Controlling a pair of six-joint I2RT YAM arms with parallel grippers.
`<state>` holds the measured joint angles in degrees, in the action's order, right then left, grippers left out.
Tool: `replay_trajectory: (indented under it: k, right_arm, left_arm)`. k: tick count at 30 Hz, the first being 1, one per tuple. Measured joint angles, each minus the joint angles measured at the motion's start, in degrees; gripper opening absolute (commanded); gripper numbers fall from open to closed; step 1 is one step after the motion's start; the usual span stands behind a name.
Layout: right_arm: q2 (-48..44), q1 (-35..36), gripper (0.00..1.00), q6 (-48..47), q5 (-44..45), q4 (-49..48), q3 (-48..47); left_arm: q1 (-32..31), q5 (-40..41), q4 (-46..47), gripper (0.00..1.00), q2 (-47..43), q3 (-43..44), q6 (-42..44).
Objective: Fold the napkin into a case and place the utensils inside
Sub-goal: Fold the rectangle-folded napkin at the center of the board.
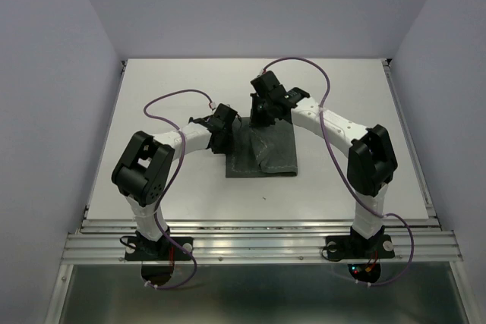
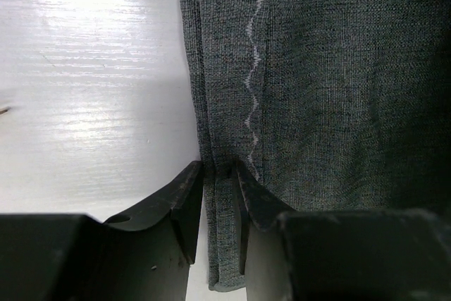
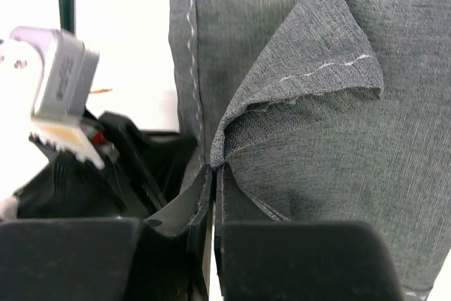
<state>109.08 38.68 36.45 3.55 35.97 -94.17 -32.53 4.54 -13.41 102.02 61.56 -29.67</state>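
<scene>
The napkin's top layer turns back in a slanted flap, so next my right gripper releases the napkin's raised fold and opens the flap by its loose corner.
The napkin lies as a dark grey-green, partly folded rectangle at the table's middle, and no case shape shows. My left gripper sits at its left edge. In the left wrist view that gripper is shut on the layered hem of the napkin, beside the wavy stitch line. My right gripper is at the far edge. There the right gripper is shut on a raised fold of the napkin, which peaks up from the flat cloth. A thin gold sliver, perhaps one of the utensils, shows beyond the left arm.
The white table ends in a metal rail along the near side, where both arm bases stand. Purple cables loop above each arm. A small dark mark lies in front of the napkin. Lavender walls close in on three sides.
</scene>
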Motion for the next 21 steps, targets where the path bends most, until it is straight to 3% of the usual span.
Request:
replay_trajectory:
  k: [7, 10, 11, 14, 21]
  right_arm:
    - [5.29, 0.04, 0.01, 0.24, 0.09, -0.42, -2.82]
    - [7.34, 0.04, 0.13, 0.5, -0.09, -0.42, -2.84]
    - [7.8, 0.04, 0.24, 0.57, -0.22, -0.42, -2.84]
    - [8.48, 0.04, 0.42, 0.79, -0.76, -0.39, -2.84]
    - [7.45, 0.04, 0.48, 0.66, -0.68, -0.37, -2.84]
  left_arm:
    - [-0.02, -0.07, -0.13, 0.34, -0.61, -0.74, -0.02]
    - [-0.04, -0.07, -0.17, 0.34, -0.85, -0.98, -0.02]
    - [-0.04, -0.09, -0.22, 0.34, -0.94, -1.05, -0.02]
    - [-0.04, -0.09, -0.57, 0.34, -1.05, -1.11, 0.0]
    - [-0.04, 0.24, -2.21, 0.34, -1.49, -1.11, 0.13]
